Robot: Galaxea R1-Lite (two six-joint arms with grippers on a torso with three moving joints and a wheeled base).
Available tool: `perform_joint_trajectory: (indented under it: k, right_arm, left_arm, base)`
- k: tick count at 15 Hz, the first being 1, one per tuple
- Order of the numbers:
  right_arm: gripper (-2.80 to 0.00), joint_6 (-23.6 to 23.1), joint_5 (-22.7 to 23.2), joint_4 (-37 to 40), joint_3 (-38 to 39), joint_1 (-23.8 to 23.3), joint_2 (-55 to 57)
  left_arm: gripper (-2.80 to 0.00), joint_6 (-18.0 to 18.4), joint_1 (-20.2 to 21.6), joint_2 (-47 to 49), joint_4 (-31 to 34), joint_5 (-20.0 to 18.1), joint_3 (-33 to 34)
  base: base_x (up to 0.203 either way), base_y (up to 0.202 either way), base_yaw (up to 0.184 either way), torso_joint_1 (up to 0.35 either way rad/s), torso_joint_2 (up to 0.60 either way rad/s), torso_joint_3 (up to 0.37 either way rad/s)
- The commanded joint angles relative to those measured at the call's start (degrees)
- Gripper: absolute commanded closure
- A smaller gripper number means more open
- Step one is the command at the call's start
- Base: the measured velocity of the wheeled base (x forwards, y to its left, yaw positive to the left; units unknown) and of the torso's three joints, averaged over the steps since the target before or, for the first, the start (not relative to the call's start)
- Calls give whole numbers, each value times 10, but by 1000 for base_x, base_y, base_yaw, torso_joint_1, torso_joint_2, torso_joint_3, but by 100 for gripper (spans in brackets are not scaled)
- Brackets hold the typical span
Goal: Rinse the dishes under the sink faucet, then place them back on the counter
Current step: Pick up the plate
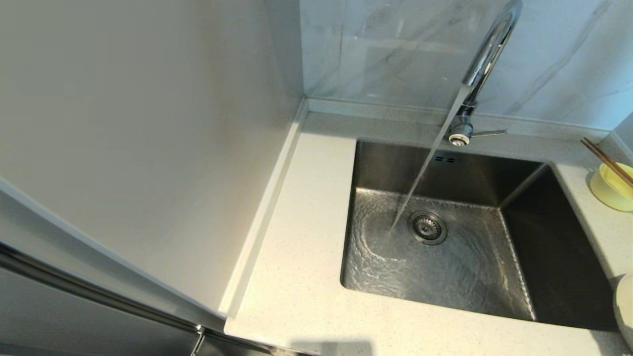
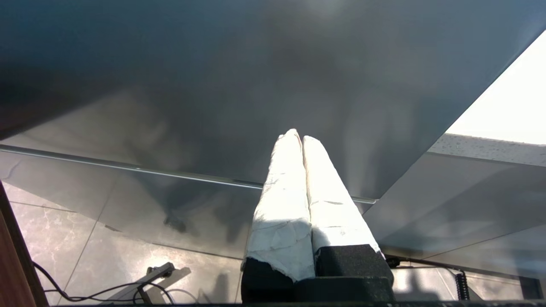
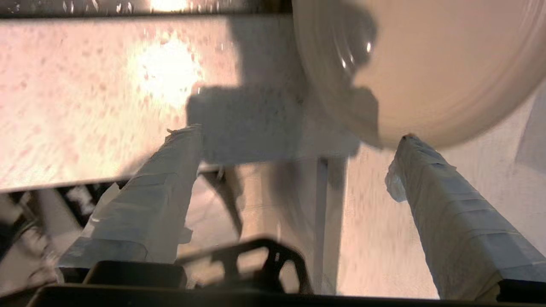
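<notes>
Water should spread across the white plate [image 1: 625,307] in a sheet and run off the plate's rim when I hold the plate tilted under the faucet, because the plate's open side [image 3: 442,64] is smooth and shallow.
Water streams from the chrome faucet [image 1: 487,54] into the steel sink [image 1: 559,257], landing beside the drain strainer [image 1: 427,227]. At the right edge the pale yellow bowl [image 1: 610,190] stands on the counter [image 1: 296,277] with the brown chopsticks [image 1: 606,159] lying across it. A sliver of the white plate [image 1: 624,306] shows at the lower right. In the right wrist view the plate [image 3: 435,64] lies on the counter [image 3: 106,106] just beyond my right gripper [image 3: 294,132], which is open and empty. My left gripper [image 2: 298,137] is shut, low beside a dark cabinet front [image 2: 213,85].
A plain pale wall panel [image 1: 138,138] fills the left; grey-veined marble wall [image 1: 385,49] stands behind the sink. The faucet's thin lever [image 1: 487,132] points right. Floor tiles and cables [image 2: 85,290] show below the left gripper.
</notes>
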Motion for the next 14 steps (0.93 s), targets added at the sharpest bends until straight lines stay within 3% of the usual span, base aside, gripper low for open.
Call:
perform_joint_trajectory:
  k: [1, 5, 9, 12, 14]
  right_arm:
    - [-280, 1, -20, -97, 47, 35, 9]
    - [-280, 3, -34, -127, 36, 62, 68]
    - [-280, 4, -58, -241, 57, 62, 156]
    - [-280, 22, -62, -276, 54, 61, 206]
    - [-280, 26, -97, -302, 55, 60, 234]
  left_arm:
    - [0, 0, 0, 0, 0, 0, 0]
    - [0, 0, 0, 0, 0, 0, 0]
    - [0, 0, 0, 0, 0, 0, 0]
    - [0, 0, 0, 0, 0, 0, 0]
    - [0, 0, 0, 0, 0, 0, 0]
  base:
    - [0, 0, 0, 0, 0, 0]
    - [0, 0, 0, 0, 0, 0]
    - [0, 0, 0, 0, 0, 0]
    - [0, 0, 0, 0, 0, 0]
    - [0, 0, 0, 0, 0, 0]
